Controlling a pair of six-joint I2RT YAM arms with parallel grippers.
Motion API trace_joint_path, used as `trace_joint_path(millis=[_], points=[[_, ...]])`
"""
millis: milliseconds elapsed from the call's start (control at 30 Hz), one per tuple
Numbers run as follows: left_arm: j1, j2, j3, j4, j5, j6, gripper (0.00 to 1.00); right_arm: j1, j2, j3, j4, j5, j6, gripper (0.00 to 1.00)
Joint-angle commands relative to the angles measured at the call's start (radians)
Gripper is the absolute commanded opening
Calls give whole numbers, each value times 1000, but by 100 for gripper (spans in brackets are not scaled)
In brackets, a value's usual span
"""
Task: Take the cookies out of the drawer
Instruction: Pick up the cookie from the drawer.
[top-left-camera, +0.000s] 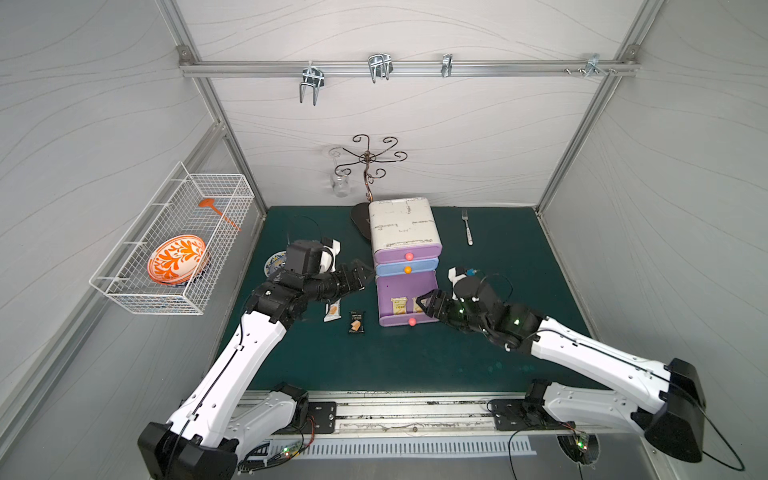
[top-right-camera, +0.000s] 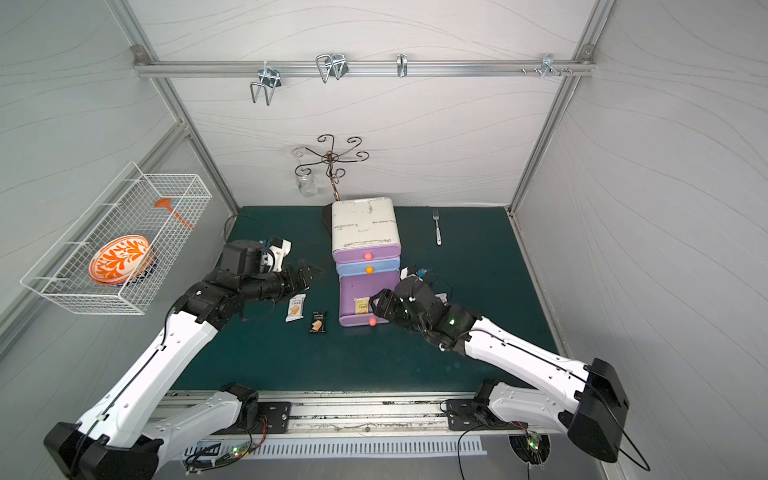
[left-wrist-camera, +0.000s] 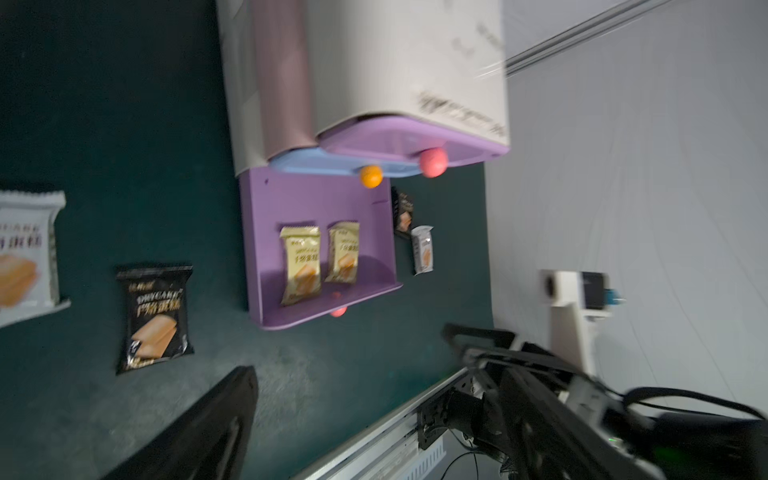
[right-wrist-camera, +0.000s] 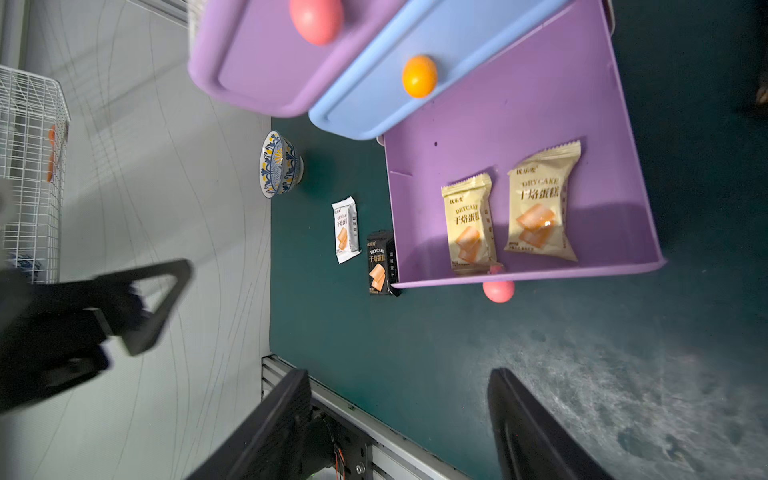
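The cookies lie crooked to the robot's right gripper behind the drawer's front side (top-left-camera: 392, 321), so the robot should square that gripper above the drawer and reach down to the nearer packet (right-wrist-camera: 542, 201).
The bottom purple drawer (top-left-camera: 388, 291) of the small chest stands pulled open. Two pale yellow cookies packets (right-wrist-camera: 471, 224) (right-wrist-camera: 540, 208) lie flat inside it near its front wall. A white packet (top-left-camera: 332, 311) and a black packet (top-left-camera: 356, 322) lie on the green mat left of the drawer. Two more, black (left-wrist-camera: 403, 216) and white (left-wrist-camera: 422, 249), lie on its other side. My right gripper (right-wrist-camera: 399, 399) hovers open and empty at the drawer's front right corner (top-left-camera: 424, 303). My left gripper (top-left-camera: 362, 273) is open and empty, left of the chest, above the mat.
A blue-and-yellow bowl (right-wrist-camera: 280, 166) sits behind the left arm. A fork (top-left-camera: 467, 226) lies at the back right. A hook stand with a glass jar (top-left-camera: 340, 185) is behind the chest. A wire basket (top-left-camera: 137, 299) holding an orange plate hangs on the left wall.
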Motion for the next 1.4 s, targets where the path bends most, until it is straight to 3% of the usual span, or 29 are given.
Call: trace_joint_path(millis=[0, 200, 700, 967, 1367], points=[[-34, -77, -33, -8, -41, -51, 95, -53, 111, 233, -397, -124, -168, 72], [-51, -232, -138, -98, -80, -98, 95, -55, 257, 434, -639, -162, -283, 72], [-102, -233, -288, -14, -19, -119, 93, 8, 607, 705, -774, -88, -483, 71], [-117, -202, -319, 32, -32, -109, 92, 18, 659, 679, -730, 3, -467, 70], [-117, -205, -339, 29, -34, -110, 92, -12, 779, 714, -711, 8, -436, 69]])
